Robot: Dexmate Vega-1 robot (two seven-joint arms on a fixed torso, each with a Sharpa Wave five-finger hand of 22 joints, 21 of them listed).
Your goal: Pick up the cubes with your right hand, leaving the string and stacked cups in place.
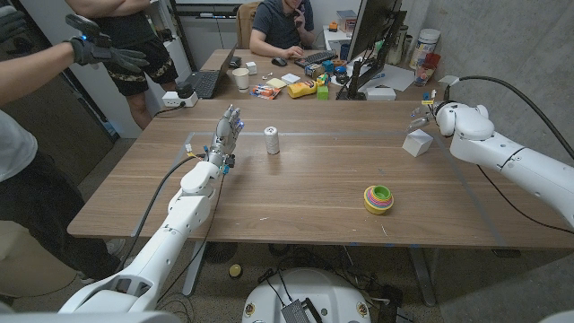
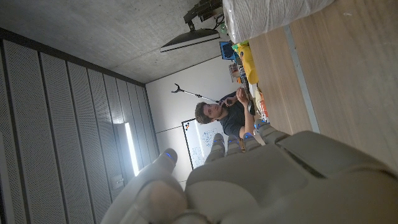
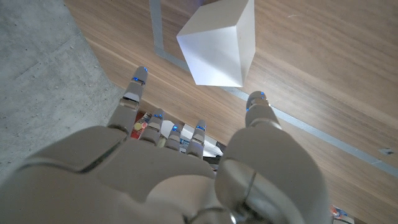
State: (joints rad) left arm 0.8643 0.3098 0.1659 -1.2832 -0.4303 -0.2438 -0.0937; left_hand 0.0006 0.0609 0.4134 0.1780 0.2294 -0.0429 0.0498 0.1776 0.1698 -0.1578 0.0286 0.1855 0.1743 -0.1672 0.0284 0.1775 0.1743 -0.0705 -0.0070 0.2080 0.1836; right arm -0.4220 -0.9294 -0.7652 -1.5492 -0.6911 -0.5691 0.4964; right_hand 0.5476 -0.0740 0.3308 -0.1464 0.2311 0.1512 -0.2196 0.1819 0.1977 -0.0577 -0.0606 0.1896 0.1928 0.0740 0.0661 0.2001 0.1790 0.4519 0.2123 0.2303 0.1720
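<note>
The white cube [image 1: 417, 143] sits crooked with a side edge [image 3: 240, 56] towards my thumb, so the cube will swivel flat-faced into my grip when I lift it.
A white cube [image 1: 417, 142] sits on the wooden table [image 1: 314, 193] at the far right, beside a line of grey tape. My right hand [image 1: 429, 110] hovers just behind it with its fingers spread and holds nothing; in the right wrist view the cube [image 3: 221, 45] lies beyond the fingertips [image 3: 138, 76], apart from them. A white spool of string [image 1: 272, 140] stands upright at the far middle. The stacked cups [image 1: 378, 199], yellow, green and pink, stand nearer on the right. My left hand [image 1: 226, 135] is raised at the far left, fingers extended, holding nothing.
A cluttered desk [image 1: 296, 76] with a laptop, a monitor and snacks adjoins the table's far edge, and a person sits there. At the left, a person's gloved hand [image 1: 103, 49] reaches over. A concrete wall [image 1: 502, 45] rises on the right.
</note>
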